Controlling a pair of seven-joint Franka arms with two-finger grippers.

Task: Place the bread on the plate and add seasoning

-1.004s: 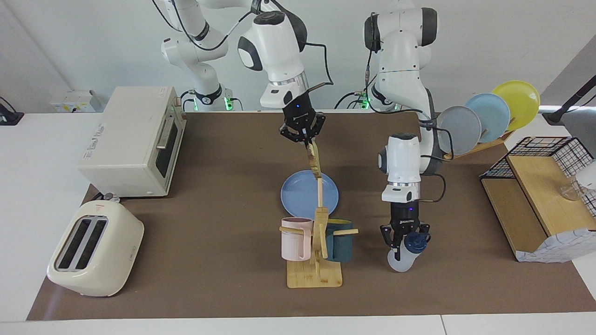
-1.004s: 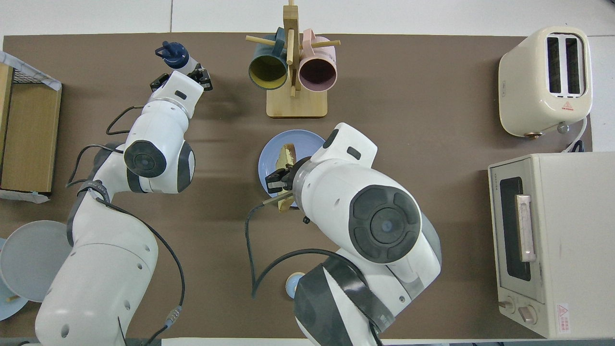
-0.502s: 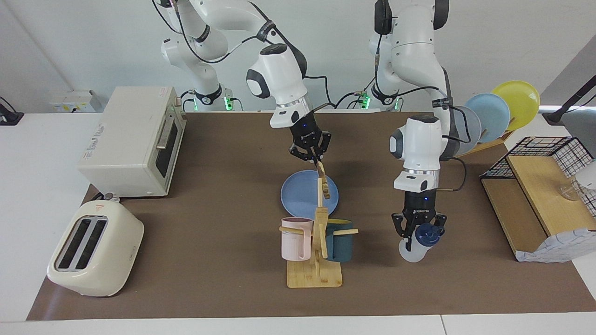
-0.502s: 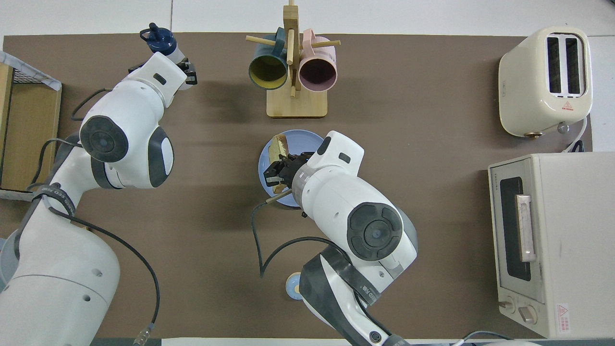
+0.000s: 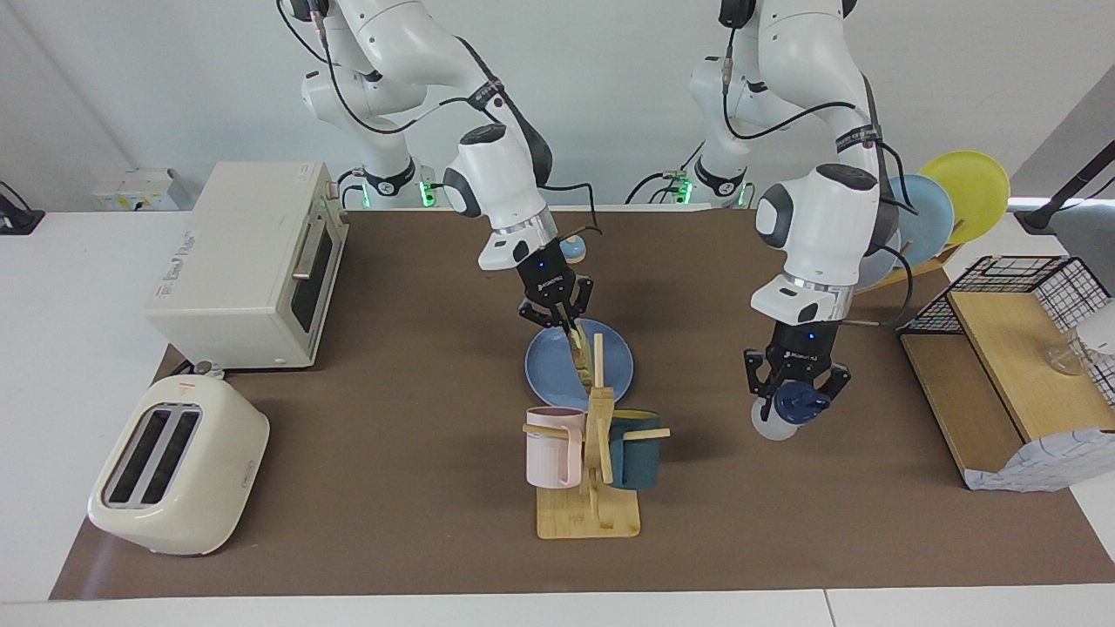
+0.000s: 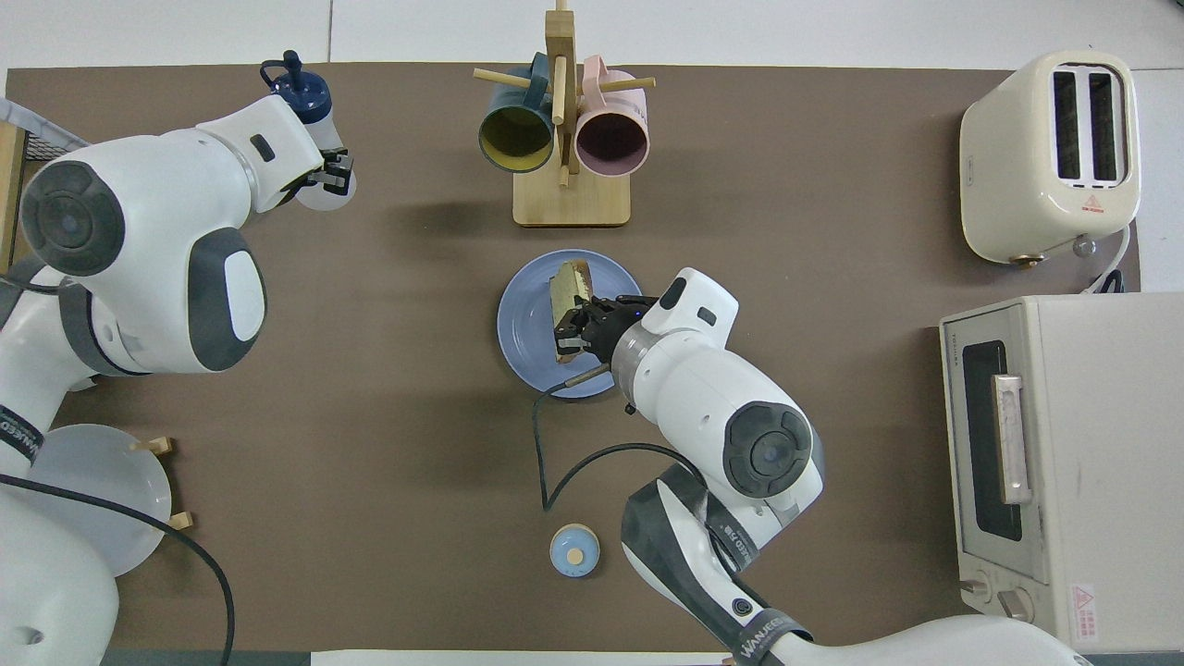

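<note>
The navy cap is shut on the seasoning point(image 6: 308, 98), so my right gripper should put the bread down on the plate first and then open the cap point(image 6: 292, 67) before my left gripper pours.
My right gripper point(image 5: 562, 324) point(image 6: 575, 326) is shut on the bread point(image 5: 581, 359) point(image 6: 566, 294), a tan slice with a brown crust. The slice hangs on edge, tilted, low over the round periwinkle-blue plate point(image 5: 549, 370) point(image 6: 523, 338) in the middle of the mat. I cannot tell whether its lower edge touches the plate. My left gripper point(image 5: 795, 394) point(image 6: 328, 176) is shut on the seasoning point(image 5: 775, 425) point(image 6: 301, 88), a translucent white bottle with a navy cap. It holds the bottle tilted in the air over the mat, toward the left arm's end.
A wooden mug tree point(image 5: 592, 453) point(image 6: 564, 139) with a pink and a teal mug stands just farther from the robots than the plate. A toaster point(image 5: 179, 466) and toaster oven point(image 5: 253, 261) sit at the right arm's end. Upright plates point(image 5: 923, 213), a wire-and-wood shelf point(image 5: 1010, 366), and a small blue bell point(image 6: 574, 550).
The right gripper has come down with the bread, from well above the plate to just over it. The left arm has lifted the seasoning bottle higher above the mat.
</note>
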